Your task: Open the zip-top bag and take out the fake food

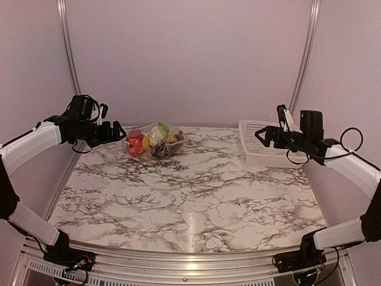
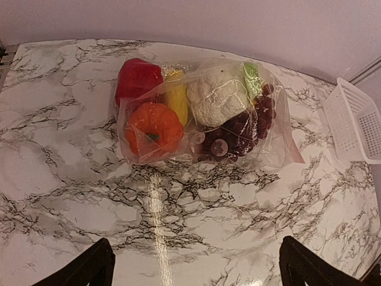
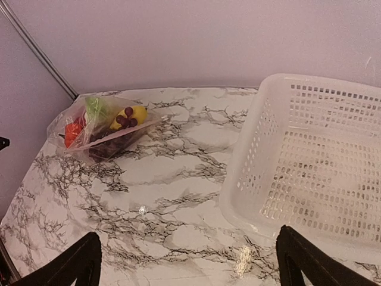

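Note:
The bag's zip edge (image 2: 290, 138) is in the clear beyond the grapes, so the robot's left gripper should go on toward the zip edge's near corner (image 2: 299, 159) until its open fingers are on either side of it.
The clear zip-top bag (image 1: 153, 140) lies on the marble table at the back left, with the fake food inside. In the left wrist view the bag (image 2: 274, 143) holds an orange-red round piece (image 2: 153, 126), a red piece (image 2: 138, 80), a yellow piece (image 2: 176, 95), a pale cauliflower with a green leaf (image 2: 219, 95) and purple grapes (image 2: 241, 128). It also shows in the right wrist view (image 3: 101, 128). My left gripper (image 1: 117, 132) is open and empty, held in the air just left of the bag. My right gripper (image 1: 262, 136) is open and empty, raised above the near-left corner of the basket.
A white lattice basket (image 1: 252, 156) stands at the back right of the table; it looks empty in the right wrist view (image 3: 333, 161) and shows at the right edge of the left wrist view (image 2: 351, 119). Pink walls close in the back and sides.

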`<state>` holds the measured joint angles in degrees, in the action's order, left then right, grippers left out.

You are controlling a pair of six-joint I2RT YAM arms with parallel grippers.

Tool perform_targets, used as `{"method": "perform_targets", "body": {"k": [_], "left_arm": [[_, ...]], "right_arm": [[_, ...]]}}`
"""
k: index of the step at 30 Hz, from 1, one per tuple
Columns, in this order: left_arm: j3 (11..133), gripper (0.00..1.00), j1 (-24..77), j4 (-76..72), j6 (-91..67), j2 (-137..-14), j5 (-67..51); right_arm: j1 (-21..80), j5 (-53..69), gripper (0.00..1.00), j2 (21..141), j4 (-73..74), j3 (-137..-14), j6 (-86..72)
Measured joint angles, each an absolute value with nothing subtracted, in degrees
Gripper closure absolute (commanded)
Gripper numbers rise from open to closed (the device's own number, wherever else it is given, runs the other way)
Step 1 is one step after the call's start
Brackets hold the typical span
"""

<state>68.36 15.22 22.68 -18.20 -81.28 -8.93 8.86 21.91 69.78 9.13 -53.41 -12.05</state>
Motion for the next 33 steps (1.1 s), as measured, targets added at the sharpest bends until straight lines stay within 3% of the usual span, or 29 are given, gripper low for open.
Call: {"method": "perform_targets", "body": {"k": [9,26,30,33], "left_arm": [[74.9,0.01,18.5,23.9,-12.9,-88.5,-11.1],[104.0,0.01,26.0,29.5,0.6,-110.8,-19.2],[108.4,0.08,27.1,31.7,2.9,-116.1,-20.7],[111.3,0.22,27.5,32.4,3.8,-119.6,-21.5]], "right_arm": [[9.4,23.2,0.01,70.5,10.1,-53.4,-12.2],[9.6,28.9,0.01,70.1,9.9,-53.4,-13.4],[9.6,29.6,0.01,70.1,9.9,-53.4,-13.5],[9.6,30.0,0.01,70.1,9.9,-53.4,-13.5]]}}
